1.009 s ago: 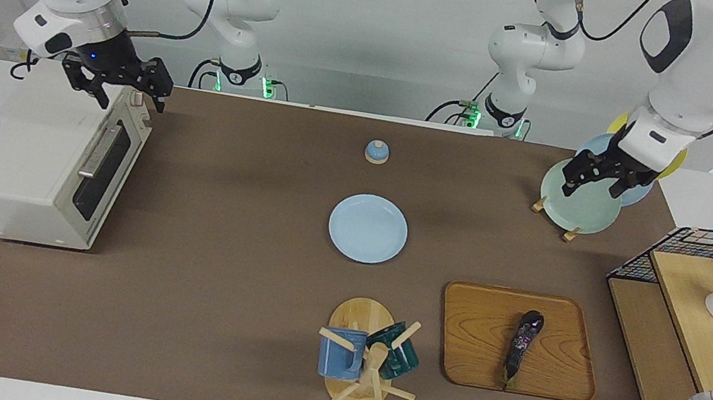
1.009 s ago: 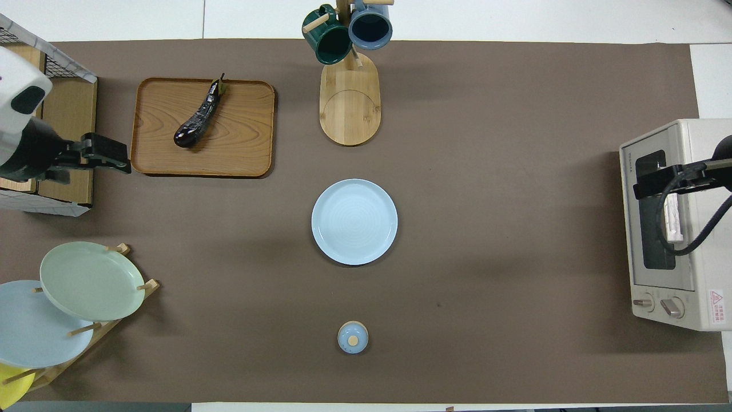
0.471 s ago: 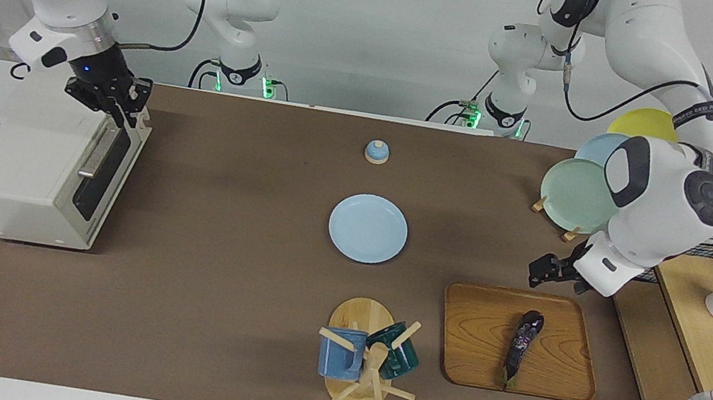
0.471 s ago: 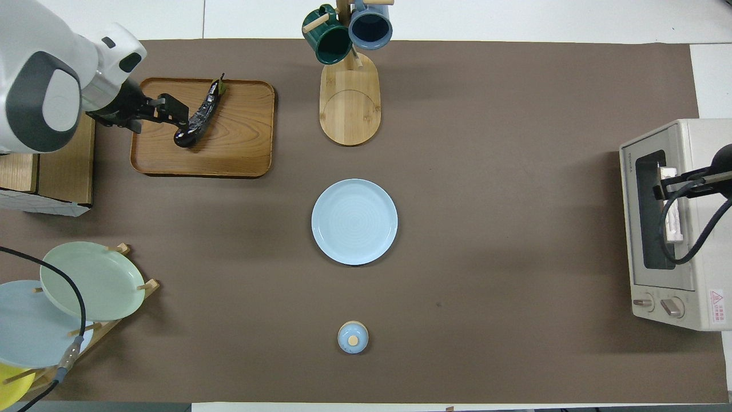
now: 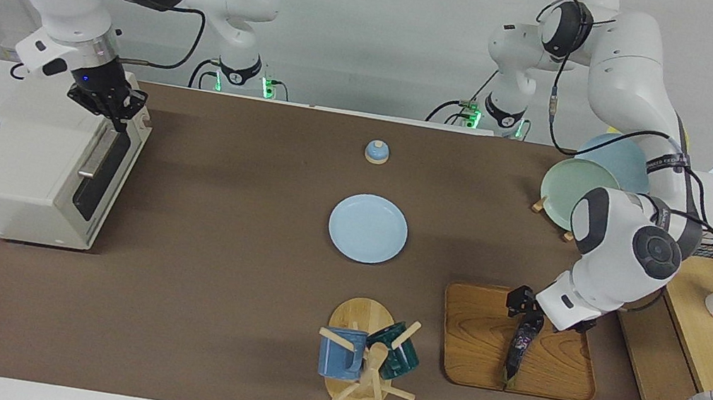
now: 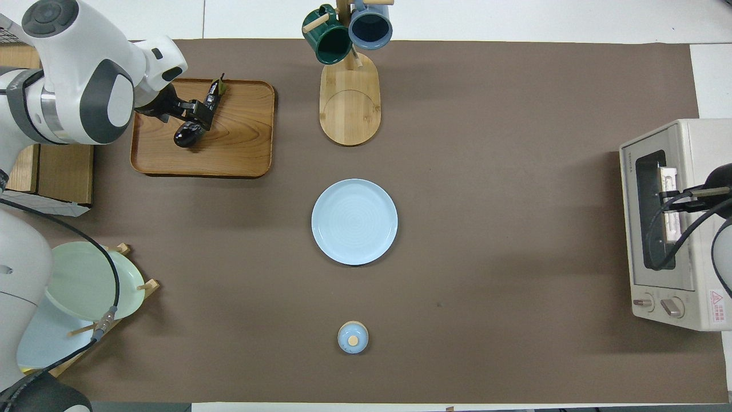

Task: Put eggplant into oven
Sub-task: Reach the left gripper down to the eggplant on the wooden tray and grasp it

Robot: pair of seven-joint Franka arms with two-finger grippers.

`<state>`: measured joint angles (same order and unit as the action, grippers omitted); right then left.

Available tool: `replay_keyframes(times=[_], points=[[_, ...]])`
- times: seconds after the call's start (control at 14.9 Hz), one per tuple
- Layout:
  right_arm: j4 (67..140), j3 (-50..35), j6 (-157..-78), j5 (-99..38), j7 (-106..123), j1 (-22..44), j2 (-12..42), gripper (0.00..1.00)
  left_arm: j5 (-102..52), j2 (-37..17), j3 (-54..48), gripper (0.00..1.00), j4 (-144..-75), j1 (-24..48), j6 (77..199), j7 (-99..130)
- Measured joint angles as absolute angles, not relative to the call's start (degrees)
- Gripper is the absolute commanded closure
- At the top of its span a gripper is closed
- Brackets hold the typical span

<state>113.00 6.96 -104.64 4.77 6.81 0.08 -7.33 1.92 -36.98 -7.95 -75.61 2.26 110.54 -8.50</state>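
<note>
I expect the oven door [image 6: 652, 277] to swing down flat when I pull it with my right gripper, because the handle [image 6: 668, 179] runs along the oven door's upper edge.
The dark purple eggplant [image 5: 516, 350] lies on a wooden tray [image 5: 475, 333] toward the left arm's end of the table; in the overhead view its thick end [image 6: 186, 134] shows on the tray [image 6: 240, 143]. My left gripper [image 5: 528, 313] is open and low over the eggplant's thick half, astride it [image 6: 199, 111]. The off-white oven [image 5: 26, 162] stands at the right arm's end with its door shut [image 6: 686, 143]. My right gripper [image 5: 120, 112] is at the top edge of the oven door [image 6: 666, 197].
A light blue plate [image 5: 368, 228] lies mid-table. A small blue lid [image 5: 376, 152] sits nearer the robots. A mug tree [image 5: 363, 358] stands beside the tray. A plate rack [image 5: 577, 185] and a wire basket with boards [image 5: 700, 333] flank the left arm.
My left gripper has swung from the wire basket out over the tray and come down onto the eggplant. My right gripper has come down and closed at the oven door's top edge.
</note>
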Motion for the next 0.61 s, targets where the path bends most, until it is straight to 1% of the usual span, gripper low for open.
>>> replay_keyframes(times=[0.27, 0.61], points=[[115.6, 7.0, -107.2, 7.6, 6.0, -1.3, -7.2, 1.0, 3.9, -37.8, -8.0, 0.0, -76.6, 2.7, 114.1, -10.5], [116.8, 7.0, -108.0, 7.9, 6.0, -1.8, -7.0, 1.0, 4.1, -38.4, -8.0, 0.01, -78.6, 2.8, 117.2, -11.5]])
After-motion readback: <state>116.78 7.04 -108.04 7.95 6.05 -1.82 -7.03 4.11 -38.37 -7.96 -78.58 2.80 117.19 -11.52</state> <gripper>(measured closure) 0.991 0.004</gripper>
